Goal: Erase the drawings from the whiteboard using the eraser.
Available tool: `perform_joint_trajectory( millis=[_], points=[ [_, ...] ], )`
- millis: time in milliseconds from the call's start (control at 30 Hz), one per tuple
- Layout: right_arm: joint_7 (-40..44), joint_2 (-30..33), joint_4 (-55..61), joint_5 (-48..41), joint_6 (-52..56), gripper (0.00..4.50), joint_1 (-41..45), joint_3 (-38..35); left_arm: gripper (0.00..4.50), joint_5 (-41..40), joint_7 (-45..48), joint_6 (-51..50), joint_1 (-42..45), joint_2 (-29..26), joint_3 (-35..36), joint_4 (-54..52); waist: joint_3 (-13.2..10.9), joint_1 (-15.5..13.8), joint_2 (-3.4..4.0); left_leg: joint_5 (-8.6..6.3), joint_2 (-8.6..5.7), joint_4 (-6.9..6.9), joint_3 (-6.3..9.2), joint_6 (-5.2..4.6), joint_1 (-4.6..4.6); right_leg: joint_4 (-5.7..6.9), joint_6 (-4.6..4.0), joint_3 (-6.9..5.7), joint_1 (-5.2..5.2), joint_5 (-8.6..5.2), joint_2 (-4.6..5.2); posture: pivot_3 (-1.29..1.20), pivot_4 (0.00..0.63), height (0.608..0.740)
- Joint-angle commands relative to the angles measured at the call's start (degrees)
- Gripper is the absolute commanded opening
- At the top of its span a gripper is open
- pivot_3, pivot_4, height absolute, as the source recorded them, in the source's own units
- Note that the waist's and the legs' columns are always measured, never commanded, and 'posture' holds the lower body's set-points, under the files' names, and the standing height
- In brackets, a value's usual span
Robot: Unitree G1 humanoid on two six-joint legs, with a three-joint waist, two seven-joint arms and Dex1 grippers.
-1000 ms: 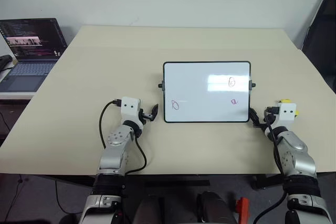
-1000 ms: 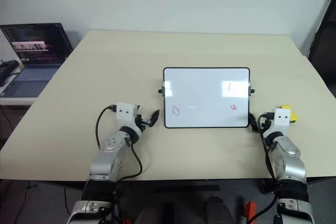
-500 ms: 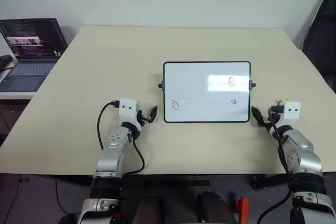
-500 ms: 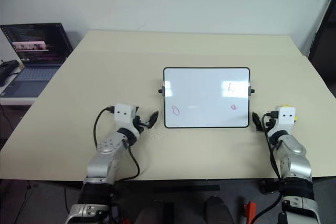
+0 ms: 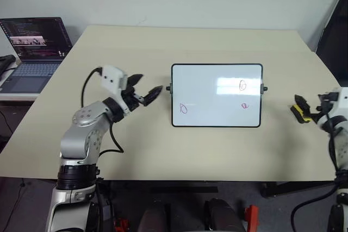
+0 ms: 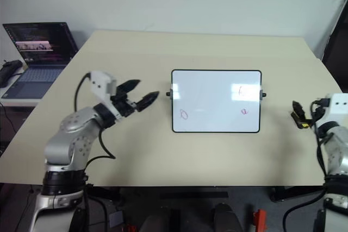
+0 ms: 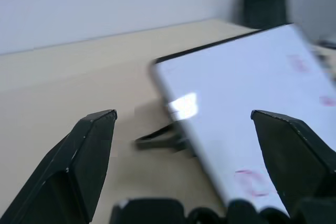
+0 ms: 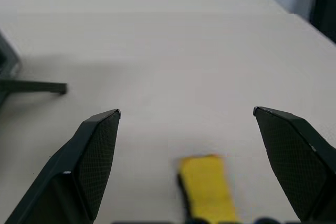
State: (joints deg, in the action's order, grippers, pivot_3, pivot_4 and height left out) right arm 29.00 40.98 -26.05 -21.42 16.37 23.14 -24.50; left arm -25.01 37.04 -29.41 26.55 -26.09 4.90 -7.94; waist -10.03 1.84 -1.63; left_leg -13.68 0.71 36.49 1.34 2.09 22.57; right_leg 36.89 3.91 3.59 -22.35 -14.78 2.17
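Observation:
The yellow eraser's long sides face the open fingers of my right gripper, so I should keep going down until the fingers are on both sides of the eraser's middle, then close them.
The whiteboard stands tilted on the middle of the beige table, black-framed. It carries three small pink drawings: one at its near left, two on its right side. My left gripper hovers open above the table just left of the board, pointing at the board's left edge. The yellow eraser lies on the table right of the board. My right gripper hangs open over it, the block low between the fingers and touching neither.
An open laptop sits on a side surface beyond the table's left edge. The wall runs behind the table's far edge, and a dark object stands at the far right. Bare tabletop surrounds the board.
Both arms have lifted off the table. The left gripper rose and turned toward the board's left edge. The right gripper rose and swung out to the right, over the eraser.

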Motion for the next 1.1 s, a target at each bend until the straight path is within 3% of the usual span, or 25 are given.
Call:
perform_joint_trajectory(
  millis=[33,200,633,733,1000,1100],
  points=[
    [2.84,2.23,-6.00,1.73,-1.77,4.45,2.13,0.98,4.50,-1.27,0.13,-1.20,1.30,2.39,-2.75,-2.55,0.00,0.03,0.00,0.00,0.00,0.00,0.00,0.00,-0.01,0.01,0.00,0.00,0.00,0.00,0.00,0.00,0.150,0.740],
    [5.91,4.36,-15.70,4.02,-1.97,4.45,6.35,3.35,4.50,-1.78,0.32,-2.59,0.43,5.25,-6.11,-4.54,-0.03,0.68,-0.01,0.00,0.00,0.00,-0.05,0.00,-0.02,0.02,0.00,0.09,-0.01,0.00,-0.01,0.00,0.150,0.740],
    [9.12,4.09,-28.14,8.71,-5.20,4.45,12.82,7.84,4.50,-3.23,0.91,-5.20,-0.35,3.52,-5.66,-7.46,-0.04,0.97,0.00,0.00,-0.02,0.09,-0.04,0.00,0.02,0.01,0.00,0.08,0.00,0.00,0.00,0.00,0.150,0.740],
    [8.66,3.80,-28.49,8.62,-5.89,3.88,12.93,7.34,4.50,-3.18,0.64,-5.28,-0.71,3.54,-5.57,-7.64,-0.04,0.97,0.00,0.00,-0.02,0.13,-0.03,0.00,0.02,0.02,0.00,0.08,0.00,0.00,0.00,0.00,0.150,0.740],
    [7.55,3.17,-29.36,8.00,-7.02,1.07,12.74,6.28,4.50,-3.10,0.36,-5.26,-0.91,3.70,-5.82,-7.61,-0.05,1.00,-0.01,0.00,-0.02,0.18,-0.04,0.00,0.02,0.05,0.00,0.09,0.00,0.00,0.00,0.00,0.150,0.740],
    [7.29,2.67,-28.83,7.47,-6.76,0.84,12.15,5.90,4.50,-2.88,0.44,-5.08,-0.85,3.64,-5.98,-7.29,-0.05,1.00,-0.01,0.00,-0.02,0.19,-0.03,0.00,0.02,0.05,0.00,0.09,0.02,0.01,0.00,0.00,0.150,0.740]
  ],
)
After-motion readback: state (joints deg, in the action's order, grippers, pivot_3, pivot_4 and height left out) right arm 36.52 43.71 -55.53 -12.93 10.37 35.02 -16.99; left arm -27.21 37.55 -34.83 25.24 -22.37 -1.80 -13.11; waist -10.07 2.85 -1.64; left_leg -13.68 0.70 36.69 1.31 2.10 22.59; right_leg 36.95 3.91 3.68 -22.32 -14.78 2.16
